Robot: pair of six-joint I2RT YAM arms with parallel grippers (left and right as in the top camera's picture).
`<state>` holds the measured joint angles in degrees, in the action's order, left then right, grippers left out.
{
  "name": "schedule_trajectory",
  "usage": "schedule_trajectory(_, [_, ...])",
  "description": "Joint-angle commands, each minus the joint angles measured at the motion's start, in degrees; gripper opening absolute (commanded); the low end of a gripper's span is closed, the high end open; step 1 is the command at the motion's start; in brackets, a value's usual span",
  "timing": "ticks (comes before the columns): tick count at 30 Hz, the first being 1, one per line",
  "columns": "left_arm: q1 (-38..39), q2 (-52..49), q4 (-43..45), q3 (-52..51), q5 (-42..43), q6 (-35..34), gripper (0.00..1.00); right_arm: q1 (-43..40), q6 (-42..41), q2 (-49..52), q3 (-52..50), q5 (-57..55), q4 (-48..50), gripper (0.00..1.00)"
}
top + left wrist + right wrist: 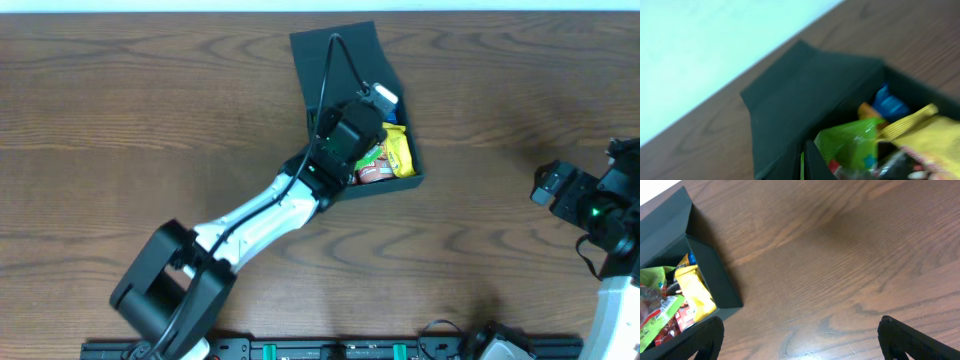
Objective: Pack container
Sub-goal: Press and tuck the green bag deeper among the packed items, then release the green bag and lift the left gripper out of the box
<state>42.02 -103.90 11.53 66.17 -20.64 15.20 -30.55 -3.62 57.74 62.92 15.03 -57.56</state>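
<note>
The green packet [662, 317] lies heaped and slanted toward the container's near side, so my left gripper should back away from the container's flap and push the packet's near end [646, 338] inward.
The dark teal container [417, 176] stands at the table's middle back, its flap lid [340, 55] laid open away from me. Inside lie a yellow packet [398, 150], a green packet [371, 157] and a red and clear one [378, 172]. My left gripper [350, 137] hangs over the container's left side. In the left wrist view its fingers [805, 165] sit close together by the inner wall, beside the green packet [850, 142], with the flap [805, 85] ahead. My right gripper [556, 186] is open and empty, far right of the container [715, 275].
A blue and orange item [386, 96] sits at the container's back corner. Bare wooden table [840, 255] lies between the container and my right gripper [800, 340]. The table's far edge [730, 85] runs just behind the flap.
</note>
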Motion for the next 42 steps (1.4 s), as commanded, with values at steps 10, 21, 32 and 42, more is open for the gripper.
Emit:
schedule_trajectory(10, [-0.3,-8.6,-0.2,-2.0,6.8,-7.1,0.05,-0.7,0.7,0.0,0.1,0.4,0.0,0.99])
schedule_trajectory(21, [1.4,-0.4,0.9,-2.3,-1.4,-2.0,0.06,-0.7,0.7,0.0,0.1,0.4,0.0,0.99])
schedule_trajectory(32, [2.6,-2.6,0.4,-4.0,2.3,-4.5,0.06,-0.7,0.7,0.0,0.1,0.4,0.0,0.99])
schedule_trajectory(42, [3.5,-4.3,7.4,-9.7,6.1,-6.6,0.06,-0.7,0.7,0.0,0.1,0.4,0.0,0.99])
